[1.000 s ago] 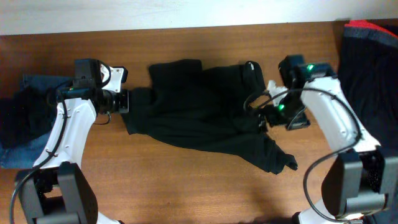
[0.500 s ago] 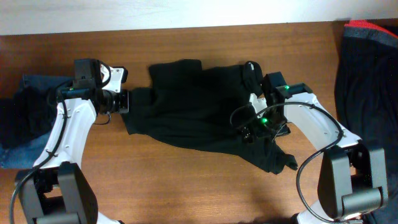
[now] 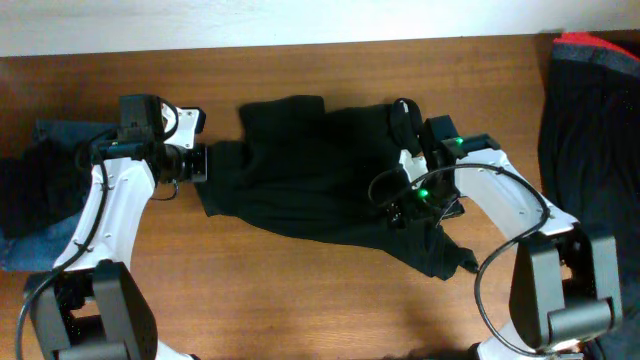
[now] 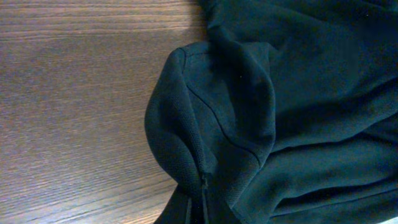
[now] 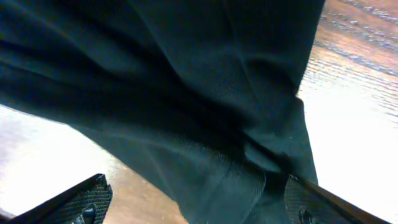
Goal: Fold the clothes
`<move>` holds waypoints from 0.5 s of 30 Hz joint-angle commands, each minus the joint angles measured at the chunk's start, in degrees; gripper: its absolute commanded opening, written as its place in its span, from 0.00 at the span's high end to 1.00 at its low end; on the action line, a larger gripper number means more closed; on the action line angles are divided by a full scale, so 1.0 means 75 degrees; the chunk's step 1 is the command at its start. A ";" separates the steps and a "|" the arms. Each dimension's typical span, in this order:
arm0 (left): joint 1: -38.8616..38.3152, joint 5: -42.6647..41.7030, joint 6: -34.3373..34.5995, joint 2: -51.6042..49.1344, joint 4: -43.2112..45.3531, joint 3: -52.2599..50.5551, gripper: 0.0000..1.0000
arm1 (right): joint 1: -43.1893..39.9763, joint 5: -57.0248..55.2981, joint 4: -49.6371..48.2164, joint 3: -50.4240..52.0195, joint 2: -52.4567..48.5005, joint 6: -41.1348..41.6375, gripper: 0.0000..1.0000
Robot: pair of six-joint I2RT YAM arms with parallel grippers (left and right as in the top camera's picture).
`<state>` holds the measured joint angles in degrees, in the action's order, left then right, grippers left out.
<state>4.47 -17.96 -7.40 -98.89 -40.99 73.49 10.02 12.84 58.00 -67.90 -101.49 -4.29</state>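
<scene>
The black garment's middle (image 3: 320,170) is crumpled, so my right gripper should pinch the bulging cloth (image 5: 230,180) near the garment's tail. Both grippers can then lift and stretch the garment before folding it.
The clothes' wide black garment (image 3: 310,170) lies spread across the middle of the table (image 3: 300,300), crumpled, with a tail trailing to the lower right. My left gripper (image 3: 206,162) is shut on its left edge. In the left wrist view a rounded fold of the black garment (image 4: 211,118) runs down into the pinched jaws (image 4: 202,214). My right gripper (image 3: 397,212) hovers low over the lower right part. Its fingers (image 5: 81,202) stand wide open in the right wrist view, and black cloth (image 5: 205,124) bulges between them.
Blue denim jeans (image 3: 45,132) lie at the far left with a dark bundle (image 3: 30,185) on them. Another dark garment with a red edge (image 3: 590,100) covers the far right. Bare wood runs along the table's front.
My right gripper has moved left from the garment's right edge onto its lower right part, then nearly stopped. The left arm and its hold are unchanged.
</scene>
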 commanded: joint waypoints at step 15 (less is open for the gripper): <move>0.0012 -0.0227 0.0207 0.0181 -0.0032 -0.0003 1.00 | 0.0055 -0.0245 0.0321 -0.0714 -0.0274 0.0070 0.96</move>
<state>4.47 -18.02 -7.38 -98.89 -41.04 73.49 10.02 14.44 58.96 -68.86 -104.95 -4.08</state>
